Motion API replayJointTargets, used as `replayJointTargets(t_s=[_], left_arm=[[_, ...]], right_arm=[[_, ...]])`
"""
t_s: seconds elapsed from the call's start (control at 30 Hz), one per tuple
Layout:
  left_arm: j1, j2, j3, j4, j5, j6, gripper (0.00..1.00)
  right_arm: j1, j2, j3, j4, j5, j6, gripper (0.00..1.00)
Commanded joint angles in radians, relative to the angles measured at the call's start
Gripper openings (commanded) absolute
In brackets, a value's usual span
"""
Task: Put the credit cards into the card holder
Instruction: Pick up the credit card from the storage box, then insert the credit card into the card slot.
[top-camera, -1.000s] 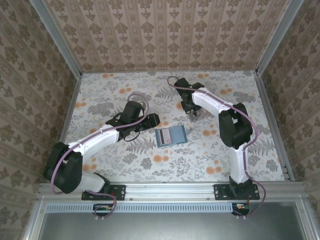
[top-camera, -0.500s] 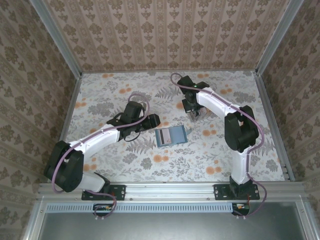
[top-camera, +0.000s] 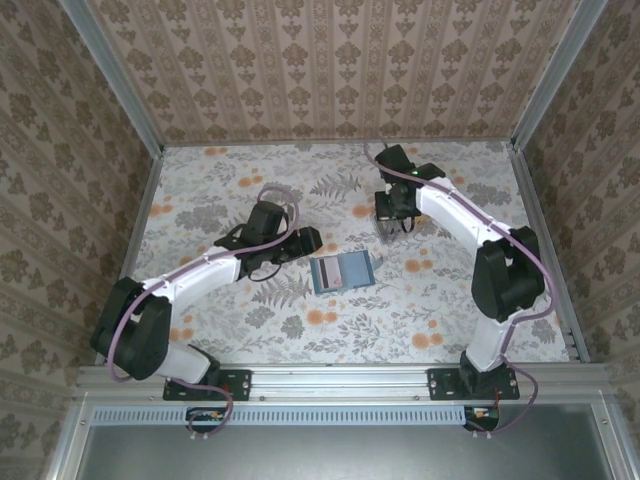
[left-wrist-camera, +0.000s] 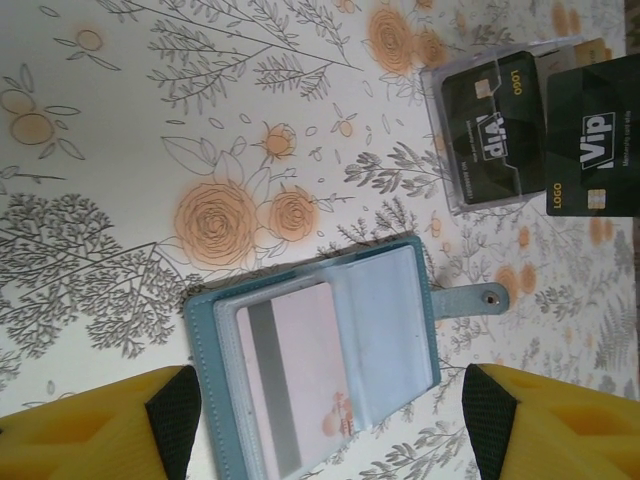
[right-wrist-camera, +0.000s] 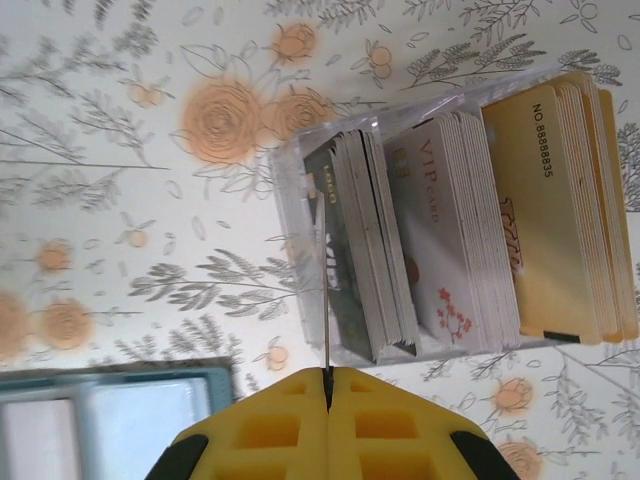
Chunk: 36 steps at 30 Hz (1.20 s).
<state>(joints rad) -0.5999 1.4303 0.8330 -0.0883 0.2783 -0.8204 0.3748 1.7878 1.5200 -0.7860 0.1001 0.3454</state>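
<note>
I should keep moving my open left gripper toward that edge and close it there, as the black VIP card's free edge (left-wrist-camera: 551, 150) is clear of the box.
The teal card holder (left-wrist-camera: 320, 370) lies open on the floral table, a pink card (left-wrist-camera: 295, 375) in its left clear sleeve; it also shows in the top view (top-camera: 340, 271) and as a corner (right-wrist-camera: 110, 415) in the right wrist view. My left gripper (left-wrist-camera: 335, 430) is open and hovers above the table, fingers apart from the holder; in the top view it (top-camera: 302, 244) sits just behind and left of the holder. My right gripper (right-wrist-camera: 328, 378) is shut on a thin dark card (right-wrist-camera: 326, 290), seen edge-on just above the card box. That black VIP card (left-wrist-camera: 593, 135) hangs beside the box.
A clear-walled box (right-wrist-camera: 455, 230) holds stacks of dark, white-pink and tan cards; it stands behind and right of the holder (left-wrist-camera: 490, 140). Patterned walls enclose the table on three sides. Open floral tabletop lies in front of the holder.
My right arm has swung its elbow to the right and its gripper has shifted slightly right over the box with the card. The left arm and the holder have stayed put.
</note>
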Motion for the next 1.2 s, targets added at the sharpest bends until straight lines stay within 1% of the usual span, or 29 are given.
replayJointTargets(t_s=[0.0, 0.13, 0.2, 0.3, 0.5, 0.6, 0.7, 0.73, 0.9, 1.1, 1.17], left_arm=[[0.014, 0.023, 0.032, 0.058, 0.072, -0.043, 0.73], [0.032, 0.040, 0.036, 0.121, 0.137, -0.090, 0.73], [0.045, 0.049, 0.030, 0.174, 0.174, -0.122, 0.72], [0.059, 0.063, 0.025, 0.242, 0.228, -0.167, 0.72], [0.074, 0.093, 0.007, 0.415, 0.310, -0.275, 0.71], [0.074, 0.122, 0.016, 0.450, 0.342, -0.298, 0.68], [0.075, 0.143, 0.010, 0.526, 0.358, -0.337, 0.66], [0.075, 0.155, 0.014, 0.548, 0.388, -0.348, 0.65], [0.075, 0.185, 0.003, 0.654, 0.414, -0.408, 0.61], [0.075, 0.196, -0.004, 0.689, 0.428, -0.426, 0.54], [0.075, 0.200, -0.004, 0.691, 0.434, -0.428, 0.54]], right_arm=[[-0.019, -0.074, -0.035, 0.056, -0.135, 0.073, 0.00], [-0.036, -0.149, -0.104, 0.134, -0.268, 0.157, 0.00], [-0.041, -0.190, -0.157, 0.206, -0.363, 0.213, 0.00], [-0.042, -0.228, -0.219, 0.296, -0.468, 0.289, 0.00], [-0.042, -0.271, -0.324, 0.444, -0.600, 0.405, 0.00], [-0.042, -0.272, -0.356, 0.505, -0.667, 0.453, 0.00], [-0.042, -0.278, -0.390, 0.567, -0.705, 0.493, 0.00], [-0.041, -0.280, -0.397, 0.580, -0.715, 0.500, 0.00], [-0.042, -0.278, -0.406, 0.585, -0.740, 0.501, 0.00], [-0.042, -0.277, -0.439, 0.648, -0.778, 0.537, 0.00], [-0.041, -0.275, -0.447, 0.665, -0.786, 0.547, 0.00]])
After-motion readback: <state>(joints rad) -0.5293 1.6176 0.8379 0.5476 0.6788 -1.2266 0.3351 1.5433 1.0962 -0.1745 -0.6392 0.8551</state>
